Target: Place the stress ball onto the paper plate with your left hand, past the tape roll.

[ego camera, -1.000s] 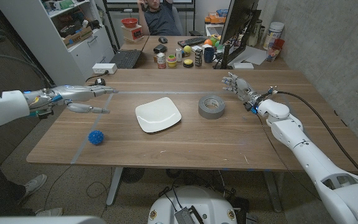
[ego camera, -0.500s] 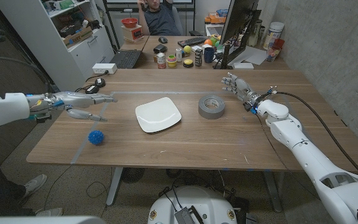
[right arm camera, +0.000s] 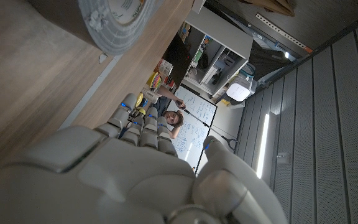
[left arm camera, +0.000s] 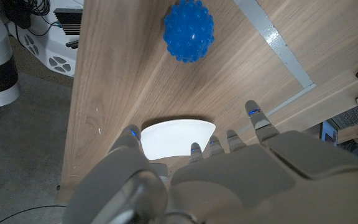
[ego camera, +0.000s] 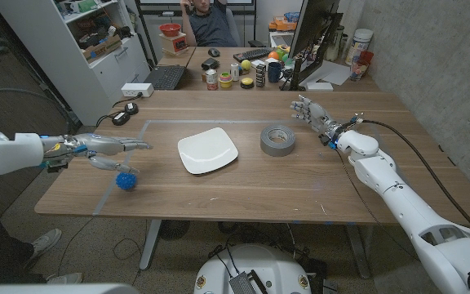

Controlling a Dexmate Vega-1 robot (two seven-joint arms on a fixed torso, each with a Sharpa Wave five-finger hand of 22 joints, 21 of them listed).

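The stress ball should settle in place rather than roll away when the robot sets it onto the white plate, because short knobs cover its round surface.
A blue spiky stress ball lies near the table's front left edge; it also shows in the left wrist view. My left hand hovers just above and behind it, fingers spread, holding nothing. The white square paper plate sits mid-table, its edge visible past my left hand's fingers. A grey tape roll stands right of the plate and appears in the right wrist view. My right hand stands right of the roll, fingers apart, empty.
A strip of pale tape runs across the table's left part. At the far edge stand a laptop, cans, cups and a monitor. A person sits behind the table.
My left hand has moved toward the table's front edge and lower, closing in on the stress ball. The right arm, plate and roll have not moved.
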